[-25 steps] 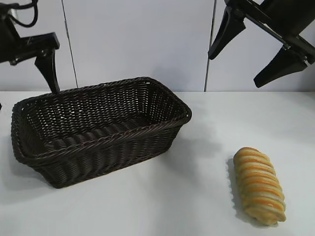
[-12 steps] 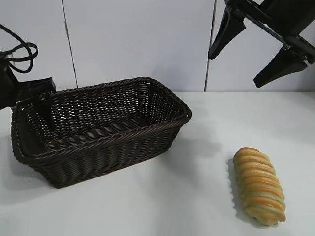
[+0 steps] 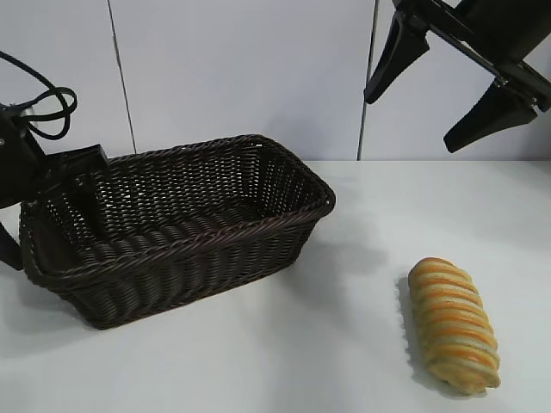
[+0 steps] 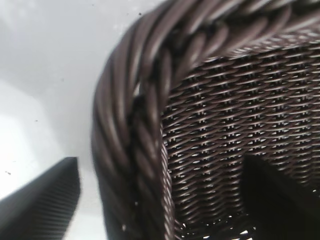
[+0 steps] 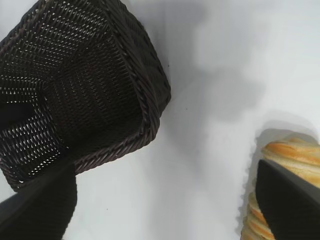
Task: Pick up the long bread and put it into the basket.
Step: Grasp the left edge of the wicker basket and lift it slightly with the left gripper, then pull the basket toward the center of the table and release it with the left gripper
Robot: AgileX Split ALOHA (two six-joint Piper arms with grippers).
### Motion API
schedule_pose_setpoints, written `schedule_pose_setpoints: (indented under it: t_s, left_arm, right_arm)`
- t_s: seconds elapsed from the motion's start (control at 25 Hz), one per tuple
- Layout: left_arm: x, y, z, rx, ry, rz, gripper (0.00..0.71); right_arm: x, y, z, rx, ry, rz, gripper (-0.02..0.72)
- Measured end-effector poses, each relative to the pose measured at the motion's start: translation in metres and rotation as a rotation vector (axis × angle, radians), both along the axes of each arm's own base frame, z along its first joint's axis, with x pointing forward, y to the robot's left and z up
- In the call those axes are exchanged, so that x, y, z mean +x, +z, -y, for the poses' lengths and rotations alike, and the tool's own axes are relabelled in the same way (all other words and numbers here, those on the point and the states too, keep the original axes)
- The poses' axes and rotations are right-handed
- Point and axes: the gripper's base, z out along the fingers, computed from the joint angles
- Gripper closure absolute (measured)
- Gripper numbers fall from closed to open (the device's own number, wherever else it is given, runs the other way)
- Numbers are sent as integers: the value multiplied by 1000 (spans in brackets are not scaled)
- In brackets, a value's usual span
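My left gripper is to take the dark woven basket (image 3: pixel 185 228) by its braided rim (image 3: pixel 30 245) and turn it square and closer first, because the basket stands crooked and away from the long bread.
The long bread (image 3: pixel 454 325), golden-tan with orange-brown stripes, lies on the white table at the front right; its end also shows in the right wrist view (image 5: pixel 292 155). The dark woven basket (image 3: pixel 189 249) stands at the left with nothing inside. My left gripper (image 3: pixel 47 225) is low at the basket's left end, astride the braided rim (image 4: pixel 135 125). One finger (image 4: pixel 40 200) is outside and the other (image 4: pixel 282 200) inside, with gaps to the rim on both sides. My right gripper (image 3: pixel 410 123) hangs open high above the table, back from the bread, with nothing between its fingers (image 5: pixel 162 205).
A pale wall with vertical seams (image 3: pixel 120 77) rises behind the table. White tabletop (image 3: pixel 344 284) lies bare between the basket and the bread. A black cable (image 3: pixel 43 103) loops above the left arm.
My left arm has come down from above the basket's left end until its fingers straddle the rim. The right arm, the bread and the basket have not moved.
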Motion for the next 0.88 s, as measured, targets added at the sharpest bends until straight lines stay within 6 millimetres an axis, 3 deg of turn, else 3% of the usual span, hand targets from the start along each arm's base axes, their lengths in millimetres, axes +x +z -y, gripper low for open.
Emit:
schedule_pose_setpoints:
  t_s: [0.12, 0.44, 0.88]
  left_arm:
    - [1, 0, 0, -13, 22, 5, 605]
    - [5, 8, 3, -19, -17, -14, 609]
    - [37, 84, 17, -67, -285, 69, 609]
  right_arm:
    - [0, 0, 0, -1, 0, 0, 8]
    - [0, 0, 0, -1, 0, 1, 8]
    - [0, 0, 0, -2, 1, 0, 8]
